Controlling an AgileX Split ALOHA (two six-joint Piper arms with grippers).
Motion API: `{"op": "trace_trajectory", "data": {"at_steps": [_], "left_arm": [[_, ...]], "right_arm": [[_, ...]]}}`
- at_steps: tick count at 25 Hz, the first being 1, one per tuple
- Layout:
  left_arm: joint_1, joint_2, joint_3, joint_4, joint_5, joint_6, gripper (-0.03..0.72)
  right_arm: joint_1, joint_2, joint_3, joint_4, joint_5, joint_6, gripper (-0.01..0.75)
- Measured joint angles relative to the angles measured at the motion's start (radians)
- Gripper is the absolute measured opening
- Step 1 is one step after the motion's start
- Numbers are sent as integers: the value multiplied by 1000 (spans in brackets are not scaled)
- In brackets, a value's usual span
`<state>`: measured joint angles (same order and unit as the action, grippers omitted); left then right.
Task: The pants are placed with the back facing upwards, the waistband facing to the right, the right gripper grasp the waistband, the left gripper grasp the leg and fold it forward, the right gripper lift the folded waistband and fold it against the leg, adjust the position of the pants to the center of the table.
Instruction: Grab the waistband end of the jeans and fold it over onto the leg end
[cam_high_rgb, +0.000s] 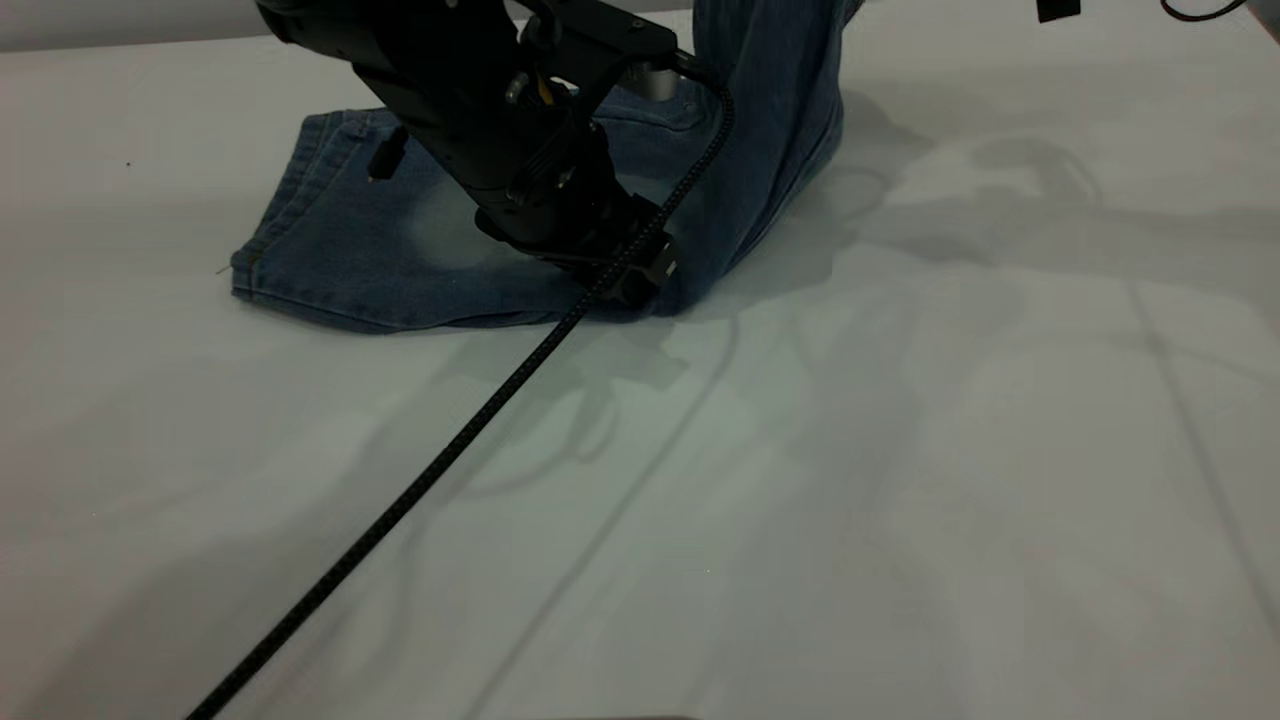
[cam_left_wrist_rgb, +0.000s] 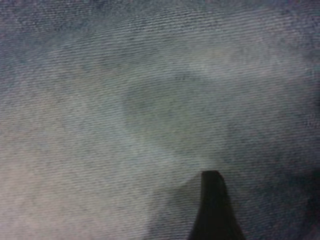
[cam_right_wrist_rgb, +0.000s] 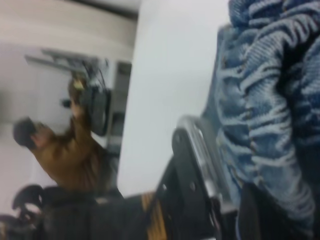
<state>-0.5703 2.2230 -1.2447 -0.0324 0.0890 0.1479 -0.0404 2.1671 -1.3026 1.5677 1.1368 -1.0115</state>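
Observation:
My left gripper is at the bend, and its arm is over the leg (cam_high_rgb: 434, 238). It should move back out of the way before my right gripper folds the waistband (cam_right_wrist_rgb: 250, 117) over.
The blue denim pants (cam_high_rgb: 380, 250) lie on the white table (cam_high_rgb: 900, 450) at the back, left of the middle. The leg (cam_high_rgb: 300, 230) lies flat, its hem pointing left. The right end of the pants rises steeply and leaves the exterior view at its top edge. My left gripper (cam_high_rgb: 630, 275) is down on the denim where the cloth bends upward; its wrist view is filled by faded denim (cam_left_wrist_rgb: 150, 110). My right gripper (cam_right_wrist_rgb: 255, 205) is beyond the top of the exterior view, shut on the gathered elastic waistband (cam_right_wrist_rgb: 260, 115), which it holds above the table.
A black braided cable (cam_high_rgb: 400, 500) runs from the left arm across the table to the front left corner. Bare tabletop stretches in front and to the right. In the right wrist view a person in a brown jacket (cam_right_wrist_rgb: 70, 155) stands beyond the table.

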Motion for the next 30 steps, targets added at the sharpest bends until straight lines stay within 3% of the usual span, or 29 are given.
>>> {"op": "trace_trajectory", "data": {"at_steps": [11, 22, 30], "left_arm": [[103, -84, 0, 1, 103, 22, 443], [9, 8, 0, 0, 29, 20, 443], [76, -152, 0, 0, 92, 19, 443]], "right_arm": [[0, -165, 2, -21, 9, -34, 59], [11, -238, 2, -74, 24, -37, 59], [12, -238, 2, -135, 24, -57, 59]]}}
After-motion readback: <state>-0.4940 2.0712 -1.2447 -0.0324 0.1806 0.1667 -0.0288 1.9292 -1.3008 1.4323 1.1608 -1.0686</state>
